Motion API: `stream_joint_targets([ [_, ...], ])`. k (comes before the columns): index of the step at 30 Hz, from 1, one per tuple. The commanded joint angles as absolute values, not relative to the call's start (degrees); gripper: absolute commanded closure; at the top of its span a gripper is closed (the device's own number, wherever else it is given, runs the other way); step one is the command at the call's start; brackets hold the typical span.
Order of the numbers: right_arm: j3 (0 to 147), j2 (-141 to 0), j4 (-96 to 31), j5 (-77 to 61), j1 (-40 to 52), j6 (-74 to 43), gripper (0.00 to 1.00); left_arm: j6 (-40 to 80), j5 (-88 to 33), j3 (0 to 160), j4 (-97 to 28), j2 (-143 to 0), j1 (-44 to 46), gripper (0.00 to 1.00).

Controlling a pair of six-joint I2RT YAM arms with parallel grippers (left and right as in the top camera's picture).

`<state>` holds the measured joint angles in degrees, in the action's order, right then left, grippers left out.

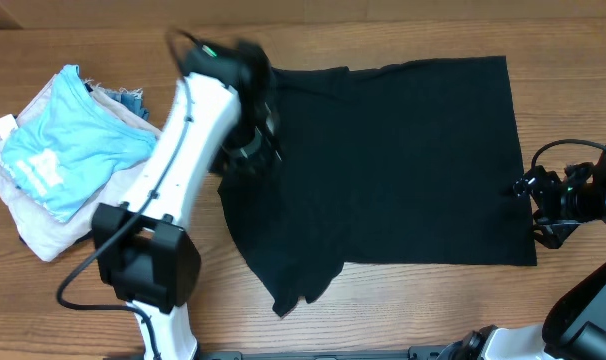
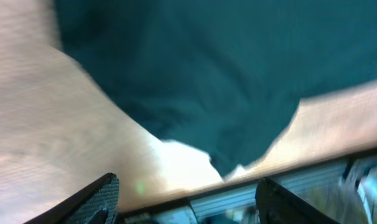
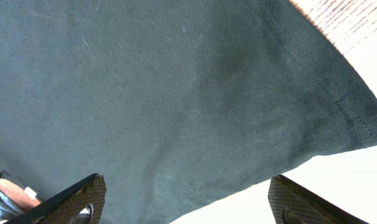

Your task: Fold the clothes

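The black T-shirt's sleeve sticks out [image 1: 295, 268] toward the table's front edge, so my left gripper should tuck the sleeve [image 1: 287, 300] in before both grippers fold the T-shirt's side over.
A black T-shirt [image 1: 383, 160] lies spread across the middle of the wooden table, one sleeve trailing toward the front edge. My left gripper [image 1: 251, 150] hovers over the shirt's left edge; in the blurred left wrist view its jaws [image 2: 185, 196] are wide open and empty, with the shirt [image 2: 207, 68] above them. My right gripper [image 1: 533, 190] is at the shirt's right hem. In the right wrist view its jaws [image 3: 185, 199] are wide open over the dark cloth [image 3: 163, 87], holding nothing.
A pile of clothes with a light blue garment [image 1: 68, 140] on top sits at the table's left over pale cloth [image 1: 38, 215]. The table's front edge and a metal rail [image 2: 288, 193] show in the left wrist view.
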<state>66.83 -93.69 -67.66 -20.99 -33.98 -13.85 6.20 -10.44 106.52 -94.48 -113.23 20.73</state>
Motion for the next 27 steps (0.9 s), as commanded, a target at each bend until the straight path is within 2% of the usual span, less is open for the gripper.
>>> stream_joint_targets([
  [1, 68.3, -92.3, -67.5, -21.1, -33.8, -13.5, 0.11, 10.2, -15.6, 93.3, -90.3, -108.1, 30.2, 0.23],
  [3, 68.3, -92.3, -67.7, -21.1, -33.8, -13.4, 0.1, 12.4, -16.4, 86.0, -86.6, -108.1, 33.8, 0.25],
  [6, 68.3, -92.3, -68.3, -19.9, -33.8, -13.5, 0.03, 14.2, -20.4, 77.8, -81.4, -108.1, 36.0, 0.3],
  [10, 68.2, -92.4, -68.1, -19.0, -33.8, -13.7, 0.0, 14.2, -25.6, 71.6, -79.2, -107.2, 38.6, 0.28],
  [13, 68.2, -92.4, -67.9, -18.9, -33.8, -13.7, 0.0, 14.2, -23.9, 67.9, -77.4, -107.1, 42.2, 0.27],
  [17, 68.2, -92.4, -67.9, -19.0, -33.8, -13.7, 0.0, 18.1, -12.5, 66.9, -75.3, -107.1, 42.4, 0.25],
  [22, 68.2, -92.4, -67.9, -19.0, -33.8, -13.7, 0.0, 19.3, -9.9, 63.3, -70.0, -107.1, 42.4, 0.34],
  [23, 68.2, -92.4, -67.8, -19.0, -33.8, -13.7, 0.0, 19.4, -9.9, 62.8, -69.2, -107.1, 42.4, 0.39],
  [25, 68.2, -92.4, -67.9, -19.1, -33.8, -13.7, 0.01, 19.6, -10.2, 62.7, -69.5, -107.1, 42.4, 0.57],
  [27, 68.2, -92.4, -67.8, -19.1, -33.8, -13.7, 0.01, 19.8, -10.4, 63.0, -70.5, -107.0, 42.3, 0.8],
])
